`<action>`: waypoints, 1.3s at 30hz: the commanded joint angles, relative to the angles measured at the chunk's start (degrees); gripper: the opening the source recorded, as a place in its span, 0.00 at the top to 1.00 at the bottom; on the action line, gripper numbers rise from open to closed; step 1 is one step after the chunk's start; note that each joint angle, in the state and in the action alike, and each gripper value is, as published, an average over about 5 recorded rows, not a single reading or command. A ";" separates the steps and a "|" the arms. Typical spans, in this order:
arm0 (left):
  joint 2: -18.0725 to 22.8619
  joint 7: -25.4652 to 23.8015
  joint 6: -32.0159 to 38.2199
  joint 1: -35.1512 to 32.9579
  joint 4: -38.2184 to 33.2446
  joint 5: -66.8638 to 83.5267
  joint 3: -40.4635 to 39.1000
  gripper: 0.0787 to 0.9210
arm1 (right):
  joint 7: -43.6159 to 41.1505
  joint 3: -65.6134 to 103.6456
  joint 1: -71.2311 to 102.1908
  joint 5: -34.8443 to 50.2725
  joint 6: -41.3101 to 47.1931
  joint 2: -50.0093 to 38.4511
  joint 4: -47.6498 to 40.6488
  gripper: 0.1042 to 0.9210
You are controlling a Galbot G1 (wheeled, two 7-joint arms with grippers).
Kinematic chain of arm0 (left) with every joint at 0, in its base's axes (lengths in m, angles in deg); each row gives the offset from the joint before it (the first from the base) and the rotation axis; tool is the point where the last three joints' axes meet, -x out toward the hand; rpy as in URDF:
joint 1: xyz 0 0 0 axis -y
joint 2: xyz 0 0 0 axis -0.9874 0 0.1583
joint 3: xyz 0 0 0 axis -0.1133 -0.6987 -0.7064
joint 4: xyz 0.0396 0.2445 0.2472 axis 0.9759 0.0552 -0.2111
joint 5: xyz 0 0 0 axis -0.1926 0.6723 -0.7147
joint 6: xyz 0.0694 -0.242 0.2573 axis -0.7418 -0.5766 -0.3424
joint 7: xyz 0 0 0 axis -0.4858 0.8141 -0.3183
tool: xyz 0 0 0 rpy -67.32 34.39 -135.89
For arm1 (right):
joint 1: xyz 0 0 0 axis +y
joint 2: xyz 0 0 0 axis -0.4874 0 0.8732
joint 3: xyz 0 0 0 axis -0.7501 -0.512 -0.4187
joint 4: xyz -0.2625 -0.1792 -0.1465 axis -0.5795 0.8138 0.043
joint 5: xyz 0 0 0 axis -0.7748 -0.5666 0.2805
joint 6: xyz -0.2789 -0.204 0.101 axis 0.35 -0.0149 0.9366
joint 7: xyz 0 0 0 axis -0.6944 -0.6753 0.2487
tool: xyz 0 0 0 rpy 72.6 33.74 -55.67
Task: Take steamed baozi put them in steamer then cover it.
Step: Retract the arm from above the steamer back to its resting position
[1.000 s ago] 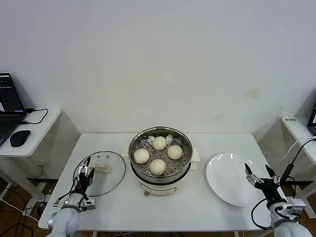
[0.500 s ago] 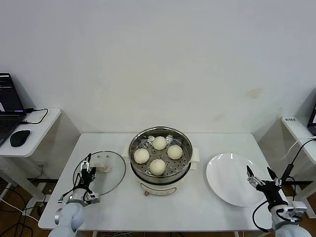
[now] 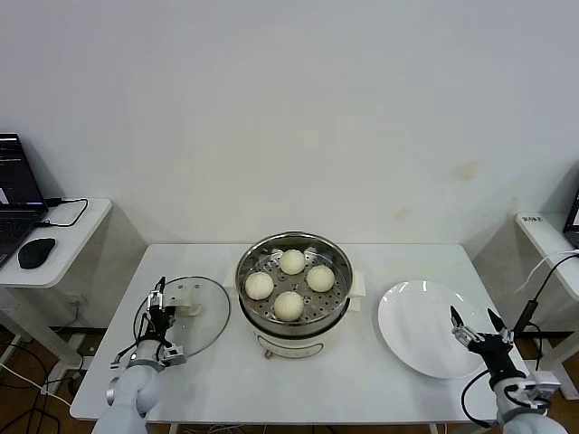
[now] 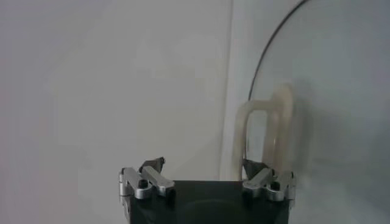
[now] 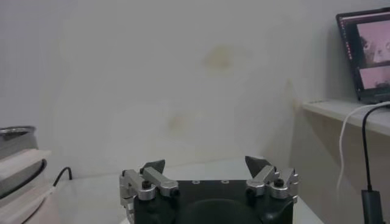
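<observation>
The clear glass lid (image 3: 207, 318) will settle flat above the baozi (image 3: 289, 306) when I lower it, because they sit lower than the steamer's rim.
Several cream-white baozi (image 3: 289, 306) sit on the perforated tray inside the shiny steamer (image 3: 336, 307) at the table's middle. The steamer is uncovered. The clear glass lid (image 3: 204, 330) lies flat on the table left of it, its cream handle (image 3: 189, 309) up. My left gripper (image 3: 158, 308) is open over the lid's left part, just short of the handle (image 4: 269, 131), with one fingertip (image 4: 252, 166) next to it. My right gripper (image 3: 474, 326) is open and empty over the near right edge of the bare white plate (image 3: 418, 325).
The white table (image 3: 308, 389) ends just in front of both arms. A side desk at the left holds a laptop (image 3: 16, 181) and a mouse (image 3: 36, 253). Another desk (image 3: 548, 237) with cables stands at the right, with a laptop (image 5: 365, 55) on it.
My left gripper has crept a little farther over the lid toward its handle. My right gripper has sunk slightly toward the near edge of the plate.
</observation>
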 commanded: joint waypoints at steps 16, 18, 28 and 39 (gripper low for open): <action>0.75 3.35 0.37 1.46 4.10 1.68 -1.01 0.27 | -0.43 -0.05 0.29 -0.32 -0.27 0.31 -0.02 0.12; 0.76 3.31 0.55 1.76 4.46 1.63 -1.11 0.34 | -0.47 -0.05 0.38 -0.37 -0.32 0.38 -0.01 0.12; 0.54 3.37 0.97 1.98 5.56 1.64 -1.17 0.68 | -0.76 -0.02 0.78 -0.60 -0.50 0.45 -0.10 0.12; -0.42 0.90 0.07 -2.81 -5.46 1.79 0.35 0.92 | -0.83 -0.14 0.50 -0.48 -0.23 0.43 -0.28 0.12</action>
